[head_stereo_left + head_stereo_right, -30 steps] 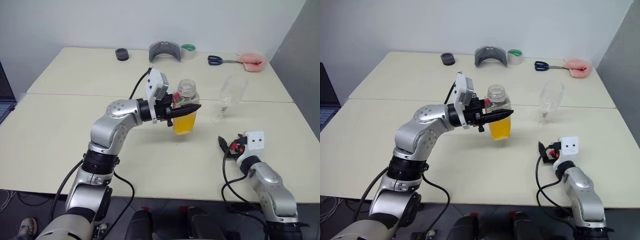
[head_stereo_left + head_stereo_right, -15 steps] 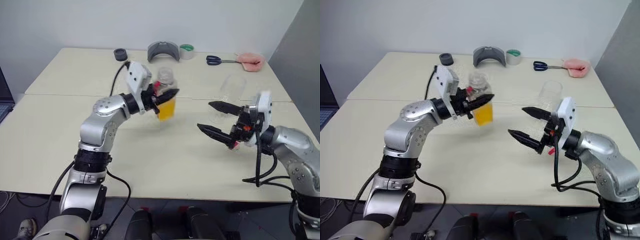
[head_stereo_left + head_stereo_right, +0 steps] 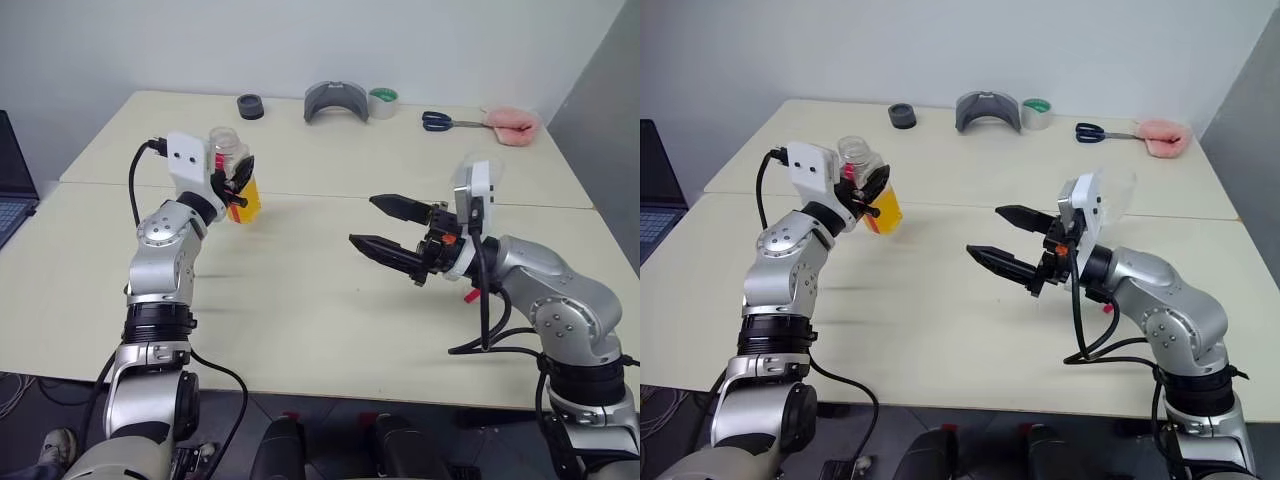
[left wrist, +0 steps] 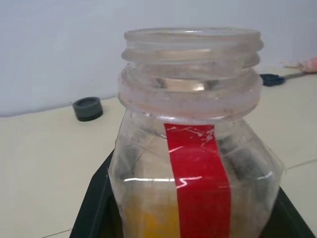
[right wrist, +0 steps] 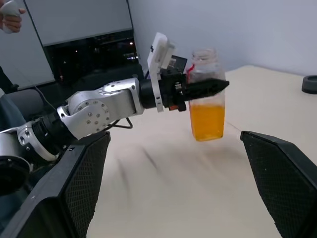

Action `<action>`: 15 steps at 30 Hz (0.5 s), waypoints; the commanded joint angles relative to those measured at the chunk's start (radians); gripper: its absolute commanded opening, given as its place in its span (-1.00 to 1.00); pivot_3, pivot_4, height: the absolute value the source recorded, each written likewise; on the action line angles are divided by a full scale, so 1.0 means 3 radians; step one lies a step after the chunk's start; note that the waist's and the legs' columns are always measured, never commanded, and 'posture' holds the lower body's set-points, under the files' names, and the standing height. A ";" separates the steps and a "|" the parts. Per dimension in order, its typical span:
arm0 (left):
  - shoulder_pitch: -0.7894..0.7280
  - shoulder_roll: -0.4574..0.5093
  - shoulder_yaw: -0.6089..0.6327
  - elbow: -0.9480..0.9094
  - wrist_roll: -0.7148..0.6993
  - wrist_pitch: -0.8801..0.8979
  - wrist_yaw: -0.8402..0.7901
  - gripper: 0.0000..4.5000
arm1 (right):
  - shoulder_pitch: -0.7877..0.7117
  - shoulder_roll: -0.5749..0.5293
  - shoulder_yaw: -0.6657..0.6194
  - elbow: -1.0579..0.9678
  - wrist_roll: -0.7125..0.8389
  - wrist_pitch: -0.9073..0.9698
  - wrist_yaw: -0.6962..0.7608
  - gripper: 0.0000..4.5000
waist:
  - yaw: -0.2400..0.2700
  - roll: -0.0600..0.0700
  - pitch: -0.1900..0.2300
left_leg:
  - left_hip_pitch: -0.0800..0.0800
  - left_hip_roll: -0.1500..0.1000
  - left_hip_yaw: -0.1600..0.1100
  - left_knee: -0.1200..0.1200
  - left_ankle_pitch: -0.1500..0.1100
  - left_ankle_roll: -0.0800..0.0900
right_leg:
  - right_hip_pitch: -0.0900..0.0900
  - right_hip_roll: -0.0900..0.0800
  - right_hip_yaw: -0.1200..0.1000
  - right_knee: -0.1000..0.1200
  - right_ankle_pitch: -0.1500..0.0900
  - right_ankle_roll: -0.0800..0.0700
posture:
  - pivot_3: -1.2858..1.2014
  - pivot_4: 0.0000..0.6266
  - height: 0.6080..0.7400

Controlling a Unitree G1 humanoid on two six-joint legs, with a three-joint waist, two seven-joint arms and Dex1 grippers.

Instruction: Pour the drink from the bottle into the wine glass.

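The wine glass (image 3: 1117, 190) is a long way from the bottle. So I should put the bottle down, and my right gripper should move the wine glass to the middle (image 3: 325, 238) before I pour.
My left gripper (image 3: 240, 186) is shut on the bottle (image 3: 243, 196) and holds it upright above the left part of the table (image 3: 300, 300). The clear bottle (image 4: 190, 163) has a red stripe and an open, uncapped neck. The orange drink (image 5: 207, 120) fills its lower half. My right gripper (image 3: 362, 220) hangs open over the table's middle, pointing toward the bottle, with nothing between its fingers (image 5: 74, 183). The wine glass (image 3: 1122, 188) stands behind my right wrist, mostly hidden by it.
Along the table's far edge lie a black round piece (image 3: 250, 105), a grey curved object (image 3: 335, 100), a tape roll (image 3: 382, 100), scissors (image 3: 440, 121) and a pink object (image 3: 515, 118). A laptop (image 3: 10, 190) sits at the left edge.
My left arm has carried the bottle from the table's middle to the left. My right arm has risen off the table and swung left in front of the glass, jaws open.
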 commanded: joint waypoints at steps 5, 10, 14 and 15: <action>0.0052 -0.0023 0.0114 0.0365 0.0030 -0.0473 0.0089 -0.23 | 0.0058 0.0082 0.0011 -0.0084 -0.0077 -0.0173 0.0014 1.00 | -0.0005 0.0000 0.0000 | 0.0000 0.0002 -0.0001 -0.0001 0.0000 0.0000 | 0.0000 0.0001 -0.0001 0.0001 0.0000 0.0000 | 0.03 -0.52 1.00; 0.0126 -0.0013 0.0120 0.0535 0.0047 -0.0607 0.0092 -0.23 | -0.0009 0.0092 0.0020 -0.0109 -0.0087 -0.0155 -0.0076 1.00 | -0.0003 -0.0001 -0.0001 | 0.0000 0.0002 -0.0001 -0.0001 0.0000 0.0000 | 0.0000 0.0002 -0.0002 0.0001 0.0000 0.0000 | 0.03 -0.52 1.00; 0.0141 -0.0012 0.0126 0.0571 0.0017 -0.0575 0.0065 0.15 | -0.0084 0.0102 0.0031 -0.0117 -0.0081 -0.0113 -0.0138 1.00 | -0.0004 -0.0001 -0.0001 | 0.0001 0.0002 -0.0001 0.0000 0.0000 0.0000 | -0.0001 0.0002 -0.0001 0.0003 0.0000 0.0000 | 0.03 -0.52 1.00; 0.0146 -0.0012 0.0128 0.0564 0.0012 -0.0571 0.0059 0.30 | -0.0109 0.0106 0.0033 -0.0115 -0.0079 -0.0102 -0.0155 1.00 | -0.0004 -0.0001 -0.0001 | 0.0001 0.0002 -0.0001 0.0000 0.0000 0.0000 | 0.0000 0.0002 -0.0001 0.0004 0.0000 0.0000 | 0.03 -0.52 1.00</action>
